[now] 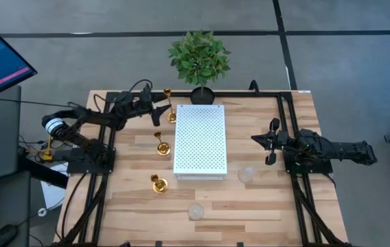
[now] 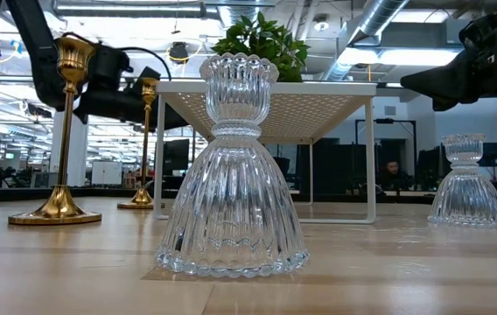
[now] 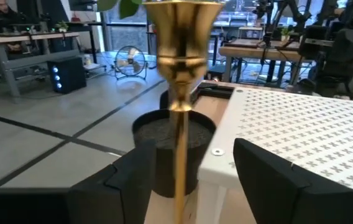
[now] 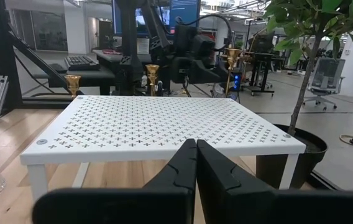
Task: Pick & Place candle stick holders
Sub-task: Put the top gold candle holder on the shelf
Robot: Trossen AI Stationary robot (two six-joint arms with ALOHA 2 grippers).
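My left gripper's open fingers have the tall gold holder's stem (image 3: 180, 155) too shallow between them, so I should reach further in before closing below the holder's cup (image 3: 181, 116).
Three gold holders stand on their round bases left of the white shelf: a tall one (image 1: 170, 106) at the far end, a middle one (image 1: 161, 143) and a near one (image 1: 158, 183). Two clear glass holders stand on the table, one (image 1: 246, 175) off the shelf's near right corner and one (image 1: 195, 211) near the front edge. My left gripper (image 1: 163, 110) is open. Its fingers stand on either side of the tall holder's stem (image 3: 178, 124), below the cup, without touching it. My right gripper (image 1: 258, 140) is shut and empty, right of the shelf, and also shows in its wrist view (image 4: 195, 155).
A white perforated shelf (image 1: 200, 139) on legs stands mid-table. A potted plant (image 1: 198, 58) stands at the far edge behind it, its black pot (image 3: 164, 149) close behind the tall holder. Black frame rails run along the table's left and right sides.
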